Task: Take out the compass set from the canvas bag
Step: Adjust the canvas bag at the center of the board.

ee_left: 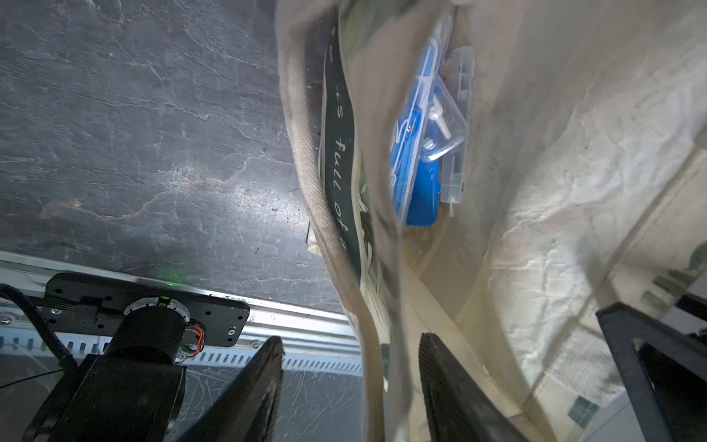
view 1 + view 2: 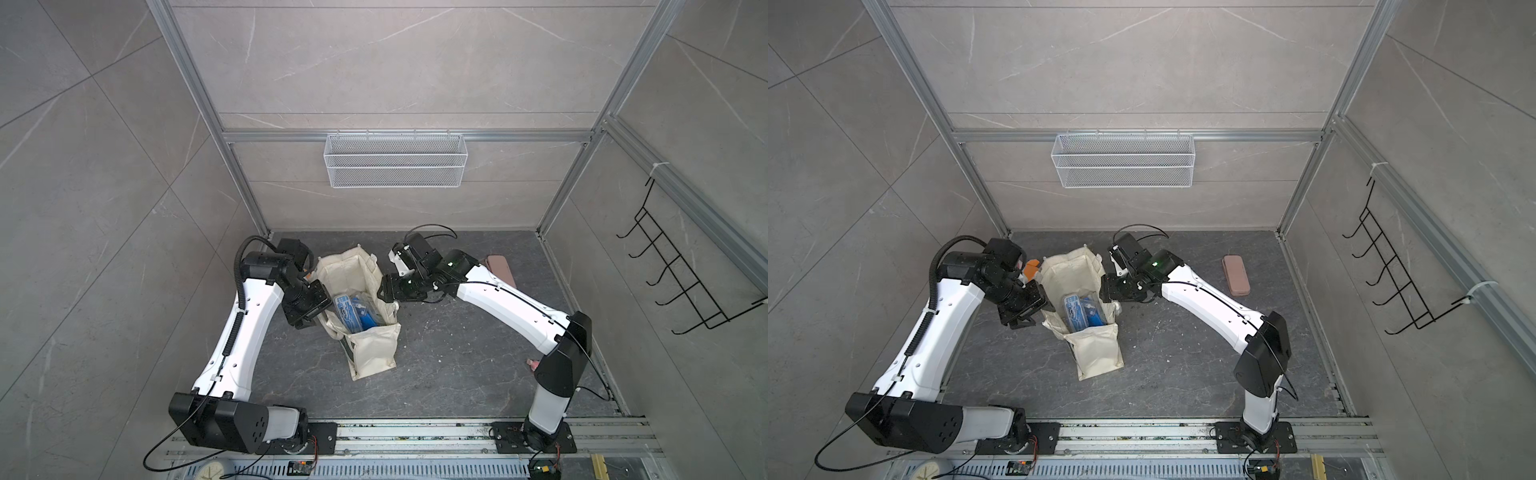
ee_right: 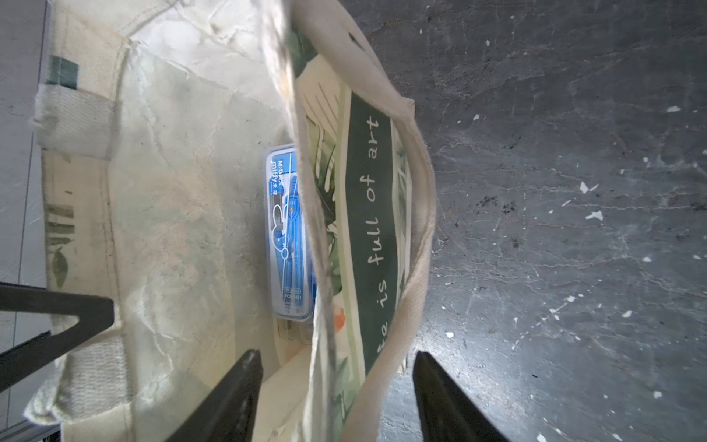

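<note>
My left gripper should grip the bag's opposite rim while my right gripper reaches in, because my right gripper straddles the bag's side at the rim, which partly hides the compass set.
The cream canvas bag lies on the dark table with its mouth open upwards. Inside lies the compass set, a clear case with blue parts, also seen in both wrist views. My left gripper straddles the bag's left rim, jaws open, with the cloth wall and a handle loose between them. My right gripper straddles the right rim with the green printed panel and a handle between its open jaws.
A pink case lies at the back right of the table. An orange object sits behind the left arm by the bag. A white wire basket hangs on the back wall and a black hook rack on the right wall.
</note>
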Controlling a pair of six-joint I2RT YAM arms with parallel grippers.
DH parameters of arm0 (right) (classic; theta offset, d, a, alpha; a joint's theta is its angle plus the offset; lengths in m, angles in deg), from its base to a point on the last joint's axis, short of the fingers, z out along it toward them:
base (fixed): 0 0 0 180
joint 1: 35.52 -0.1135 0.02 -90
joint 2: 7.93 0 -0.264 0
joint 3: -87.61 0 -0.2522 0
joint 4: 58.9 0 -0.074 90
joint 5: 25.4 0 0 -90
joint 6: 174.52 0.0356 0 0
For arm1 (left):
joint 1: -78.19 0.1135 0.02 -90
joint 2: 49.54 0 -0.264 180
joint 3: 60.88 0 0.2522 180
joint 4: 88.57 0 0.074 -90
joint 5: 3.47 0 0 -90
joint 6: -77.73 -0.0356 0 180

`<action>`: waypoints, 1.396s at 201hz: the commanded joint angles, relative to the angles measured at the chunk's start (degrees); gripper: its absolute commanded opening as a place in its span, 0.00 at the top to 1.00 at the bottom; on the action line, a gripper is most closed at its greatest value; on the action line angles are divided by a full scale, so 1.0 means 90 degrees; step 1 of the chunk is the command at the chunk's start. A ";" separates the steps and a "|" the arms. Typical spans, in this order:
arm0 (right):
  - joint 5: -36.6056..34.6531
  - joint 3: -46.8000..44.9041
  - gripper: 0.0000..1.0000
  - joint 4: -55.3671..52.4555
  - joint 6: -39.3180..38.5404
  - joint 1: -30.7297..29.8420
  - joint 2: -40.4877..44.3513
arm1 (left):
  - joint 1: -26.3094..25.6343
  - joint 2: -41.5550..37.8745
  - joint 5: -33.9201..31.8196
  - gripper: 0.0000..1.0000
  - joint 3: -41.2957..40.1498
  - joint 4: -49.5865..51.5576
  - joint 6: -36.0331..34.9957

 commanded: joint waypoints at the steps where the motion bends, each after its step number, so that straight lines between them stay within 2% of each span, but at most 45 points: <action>1: -0.0203 0.0186 0.34 0.0036 0.0094 -0.0052 -0.0215 | 0.0082 -0.0182 -0.0279 0.40 -0.0204 -0.0634 0.0405; 23: -0.0286 0.0350 0.38 -0.0025 0.0123 -0.0071 -0.0375 | 0.0137 -0.0135 -0.0277 0.41 -0.0537 -0.1034 0.0544; 67: -0.0340 0.0733 0.53 -0.0162 0.0148 -0.0129 -0.0672 | 0.0213 0.0160 -0.0414 0.49 -0.0539 -0.1337 0.0513; 79: -0.0338 0.0772 0.61 -0.0161 0.0172 -0.0141 -0.0695 | 0.0215 0.0298 -0.0383 0.61 -0.0403 -0.1401 0.0449; 96: -0.0352 0.0773 0.76 -0.0159 0.0249 -0.0167 -0.0684 | 0.0215 0.0548 -0.0302 0.87 -0.0079 -0.1406 0.0347; 110: -0.0391 0.0732 0.88 -0.0118 0.0371 -0.0180 -0.0635 | 0.0218 0.0774 -0.0287 1.00 0.0313 -0.1336 0.0216; 131: -0.0653 0.0503 1.00 0.0085 0.0601 -0.0274 -0.0403 | 0.0211 0.1135 -0.0279 1.00 0.1054 -0.1212 -0.0083; 179: -0.1106 -0.0917 1.00 0.1338 0.1287 -0.0610 0.0360 | 0.0079 0.2246 0.0159 1.00 0.3346 -0.1024 -0.1088; 198: -0.1077 -0.1434 1.00 0.1627 0.1505 -0.0638 0.0373 | -0.0159 0.2468 0.0435 1.00 0.3870 -0.1098 -0.1548; 221: -0.1023 -0.2057 1.00 0.1825 0.1751 -0.0632 0.0360 | -0.0477 0.2349 0.0878 1.00 0.3589 -0.1374 -0.1888; 249: -0.1084 -0.2490 1.00 0.1952 0.1845 -0.0628 0.0542 | -0.0647 0.1841 0.1604 1.00 0.2395 -0.1772 -0.2051; 280: -0.1017 -0.2846 1.00 0.2003 0.2050 -0.0569 0.0775 | -0.0863 0.1104 0.1849 1.00 0.1293 -0.1920 -0.2301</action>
